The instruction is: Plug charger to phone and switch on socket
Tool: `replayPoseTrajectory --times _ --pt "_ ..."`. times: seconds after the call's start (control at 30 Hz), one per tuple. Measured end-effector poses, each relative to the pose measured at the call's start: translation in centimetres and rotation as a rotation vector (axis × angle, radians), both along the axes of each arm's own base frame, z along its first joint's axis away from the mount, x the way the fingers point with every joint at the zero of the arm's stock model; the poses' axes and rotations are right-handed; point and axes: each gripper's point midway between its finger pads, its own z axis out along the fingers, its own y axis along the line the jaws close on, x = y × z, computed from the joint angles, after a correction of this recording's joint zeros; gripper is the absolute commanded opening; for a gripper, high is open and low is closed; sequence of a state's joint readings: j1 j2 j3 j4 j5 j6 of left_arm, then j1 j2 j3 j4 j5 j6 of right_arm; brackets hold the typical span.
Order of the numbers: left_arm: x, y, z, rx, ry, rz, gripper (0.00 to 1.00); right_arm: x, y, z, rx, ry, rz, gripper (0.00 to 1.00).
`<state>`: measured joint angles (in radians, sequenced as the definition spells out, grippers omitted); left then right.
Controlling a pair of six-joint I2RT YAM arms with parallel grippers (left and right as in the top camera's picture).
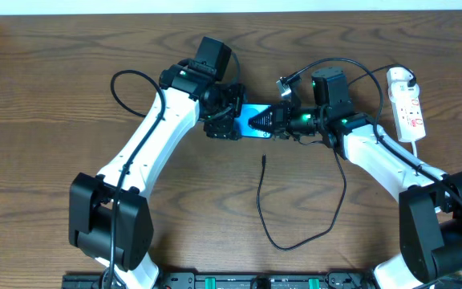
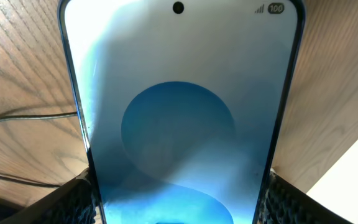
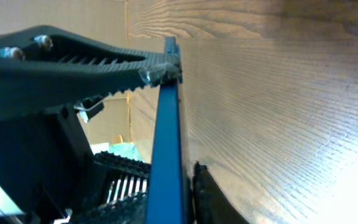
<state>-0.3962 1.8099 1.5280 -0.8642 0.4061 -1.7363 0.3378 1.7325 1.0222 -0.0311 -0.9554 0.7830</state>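
Observation:
Next, I open my left gripper, back it off and take the thin side point(image 2: 77, 99) with it while my right gripper holds the phone, because my left gripper reaches across the phone's screen point(image 2: 179, 124) from edge to edge.
The phone point(image 1: 251, 117) with its bright blue screen lies between both grippers at the table's middle back. My left gripper point(image 1: 224, 127) is shut on its long edges; its screen point(image 2: 179, 93) fills the left wrist view, with my fingers point(image 2: 179, 202) at either side. My right gripper point(image 1: 269, 120) is shut on the phone's other end; the right wrist view shows the blue edge point(image 3: 166, 124) between the jaws point(image 3: 182, 193). The charger cable point(image 1: 265, 209) lies loose on the table, its small tip point(image 1: 263, 159) just in front of the phone. The white socket point(image 1: 408, 106) lies at the back right.
The charger cable loops across the front middle of the table point(image 1: 311, 237) and rises past the right arm. Thicker black robot cables arch over both arms. A ridged black finger point(image 3: 73, 62) of the other gripper crosses the top of the right wrist view.

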Motion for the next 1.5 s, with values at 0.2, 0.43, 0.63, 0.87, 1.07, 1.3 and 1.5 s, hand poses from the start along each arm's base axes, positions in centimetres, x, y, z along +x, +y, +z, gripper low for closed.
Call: replayPoseTrajectory --times 0.2,0.43,0.63,0.87,1.07,1.3,1.5 --pt "0.0 0.1 -0.1 0.012 -0.001 0.004 0.08 0.0 0.1 -0.1 -0.009 -0.014 0.002 0.01" --pt "0.0 0.1 -0.1 0.012 -0.001 0.003 0.08 0.0 0.1 -0.1 -0.010 -0.014 0.001 0.01" --pt "0.0 0.1 -0.1 0.013 -0.001 0.003 0.78 0.0 0.1 -0.1 -0.010 -0.014 0.000 0.01" --pt "0.2 0.0 0.0 0.013 -0.024 -0.027 0.91 0.0 0.1 -0.2 -0.010 -0.004 -0.003 0.01" --pt "0.4 -0.4 0.2 0.018 -0.083 -0.118 0.91 0.2 0.0 -0.3 -0.016 -0.008 -0.011 0.01" --pt "1.4 -0.8 2.6 0.025 -0.255 -0.251 0.91 1.3 -1.4 -0.5 -0.019 0.035 -0.074 0.01" --pt "1.5 0.7 6.5 0.096 -0.416 -0.290 0.91 2.6 -3.4 -0.5 0.001 0.129 -0.172 0.01"
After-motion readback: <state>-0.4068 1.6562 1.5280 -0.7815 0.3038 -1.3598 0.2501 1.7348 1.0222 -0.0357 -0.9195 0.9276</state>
